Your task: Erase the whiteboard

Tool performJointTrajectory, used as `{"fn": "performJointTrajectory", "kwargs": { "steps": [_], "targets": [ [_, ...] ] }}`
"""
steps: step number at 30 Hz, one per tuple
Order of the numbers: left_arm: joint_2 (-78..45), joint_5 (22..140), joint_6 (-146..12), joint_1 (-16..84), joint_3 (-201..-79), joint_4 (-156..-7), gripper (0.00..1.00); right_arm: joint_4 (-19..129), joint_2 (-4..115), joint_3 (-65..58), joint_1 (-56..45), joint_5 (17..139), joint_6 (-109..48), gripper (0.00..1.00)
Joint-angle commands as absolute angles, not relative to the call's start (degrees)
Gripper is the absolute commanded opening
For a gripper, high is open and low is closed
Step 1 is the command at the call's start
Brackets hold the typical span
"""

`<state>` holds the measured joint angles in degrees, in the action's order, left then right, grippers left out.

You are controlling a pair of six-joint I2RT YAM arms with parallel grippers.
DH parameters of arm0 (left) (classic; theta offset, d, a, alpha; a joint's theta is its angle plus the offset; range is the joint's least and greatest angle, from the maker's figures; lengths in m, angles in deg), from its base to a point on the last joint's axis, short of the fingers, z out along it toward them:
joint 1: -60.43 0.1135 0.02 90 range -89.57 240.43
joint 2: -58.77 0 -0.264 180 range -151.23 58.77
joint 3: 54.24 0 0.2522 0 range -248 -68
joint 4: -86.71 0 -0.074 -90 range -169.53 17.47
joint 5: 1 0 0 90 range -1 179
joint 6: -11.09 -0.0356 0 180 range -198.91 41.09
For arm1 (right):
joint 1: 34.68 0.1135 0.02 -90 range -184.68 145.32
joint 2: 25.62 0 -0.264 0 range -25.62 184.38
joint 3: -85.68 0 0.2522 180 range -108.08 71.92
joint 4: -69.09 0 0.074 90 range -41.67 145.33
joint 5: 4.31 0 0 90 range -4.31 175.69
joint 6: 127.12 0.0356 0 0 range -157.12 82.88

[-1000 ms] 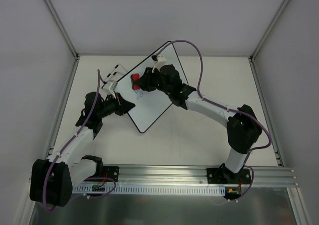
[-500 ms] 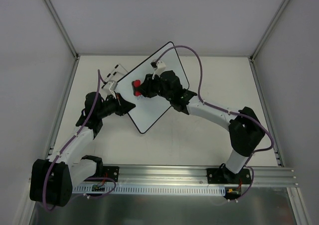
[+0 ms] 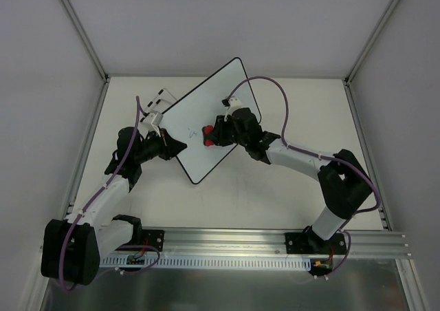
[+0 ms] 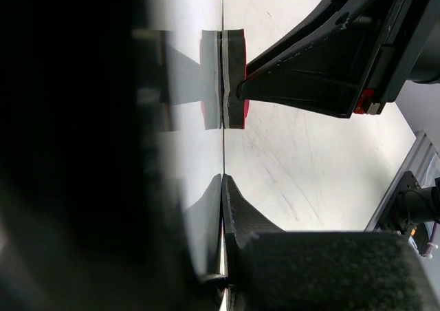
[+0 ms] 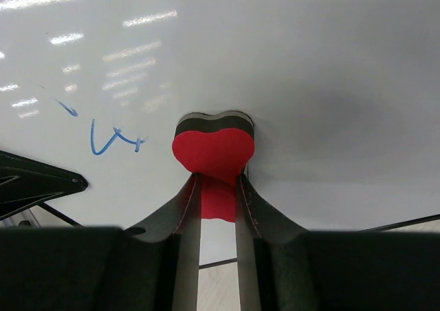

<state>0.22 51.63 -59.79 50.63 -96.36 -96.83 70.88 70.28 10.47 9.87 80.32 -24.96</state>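
Note:
I can see the red eraser (image 3: 207, 135) beside the blue scribble, over clean whiteboard, so my right gripper should wipe the eraser back toward my left gripper across those blue marks (image 3: 192, 133).
The whiteboard (image 3: 199, 104) is held at a tilt over the table, with a small blue scribble (image 3: 194, 128) near its middle. My left gripper (image 3: 176, 148) is shut on the board's lower left edge. In the left wrist view the board (image 4: 182, 22) shows edge-on, and the gripper (image 4: 223, 181) clamps its rim. My right gripper (image 3: 213, 133) is shut on a red heart-shaped eraser (image 3: 207, 133) pressed flat on the board. In the right wrist view the eraser (image 5: 213, 146) sits between the gripper (image 5: 218, 181) and the board (image 5: 323, 56), to the right of the blue scribble (image 5: 110, 140).
A small white piece with black marks (image 3: 157, 102) lies by the board's left corner. White enclosure walls stand at the left, back and right. An aluminium rail (image 3: 275, 242) runs along the near edge. In the left wrist view the right arm (image 4: 344, 56) looms over the table.
My right gripper slid the eraser down and right across the board, from its upper left part to its middle. The board turned slightly. The left gripper stayed put.

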Motion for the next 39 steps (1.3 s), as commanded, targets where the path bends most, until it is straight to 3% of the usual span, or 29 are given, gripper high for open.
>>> {"fn": "performJointTrajectory", "kwargs": {
  "steps": [1,11,21,39],
  "targets": [
    [-0.3,42.4,-62.9,47.9,-97.5,-92.9,0.0,69.0,71.8,6.2,10.8,81.5,-26.7,0.01],
    [-0.4,42.6,-62.7,47.7,-97.5,-92.9,0.0,68.2,77.1,-8.5,15.3,80.7,-28.8,0.01],
    [-0.8,43.1,-62.9,47.5,-97.8,-92.9,0.0,68.0,79.9,-14.7,17.3,79.6,-29.3,0.0],
    [-1.5,42.6,-63.3,47.5,-98.0,-92.9,0.0,72.8,73.7,12.8,12.3,78.3,-25.1,0.0]
  ]
}}
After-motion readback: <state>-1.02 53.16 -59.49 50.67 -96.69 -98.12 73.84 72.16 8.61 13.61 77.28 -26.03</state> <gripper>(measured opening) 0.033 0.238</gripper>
